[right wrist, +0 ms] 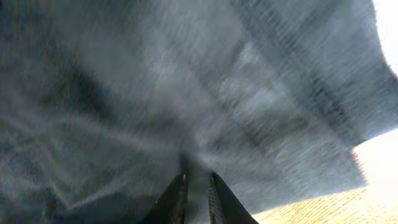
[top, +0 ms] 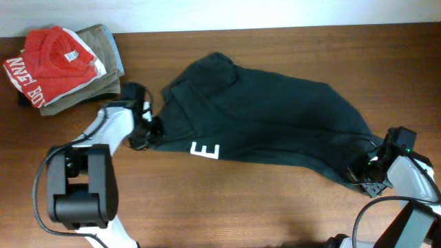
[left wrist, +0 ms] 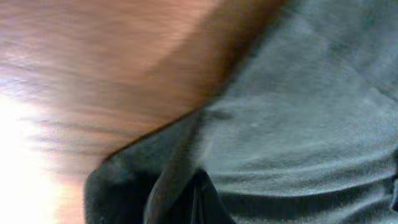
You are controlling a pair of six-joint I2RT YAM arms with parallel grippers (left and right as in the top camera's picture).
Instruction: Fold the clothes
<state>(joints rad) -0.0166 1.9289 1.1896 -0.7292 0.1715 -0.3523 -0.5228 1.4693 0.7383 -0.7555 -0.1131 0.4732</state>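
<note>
My left gripper is shut and pressing on the T-shirt's left end (top: 165, 142), and the T-shirt's front edge (top: 311, 167) slants and bends toward my right gripper, so it should keep dragging that end to the left and toward my base to straighten the edge.
The clothes (top: 275, 117), a very dark green-black T-shirt, lie spread across the middle of the table, with a white letter E (top: 205, 150) showing at the front edge. My left gripper (top: 148, 129) is at the shirt's left edge. In the left wrist view it (left wrist: 198, 190) is shut, with a fold of the dark fabric (left wrist: 298, 106) caught at its tips. My right gripper (top: 365, 172) is at the shirt's right end. The right wrist view shows its fingers (right wrist: 174, 202) pinching a ridge of the cloth (right wrist: 186, 93) between them.
A red shirt with white lettering (top: 52, 62) lies on a folded khaki garment (top: 103, 45) at the back left corner. Bare wooden table (top: 241, 213) runs along the front, below the shirt.
</note>
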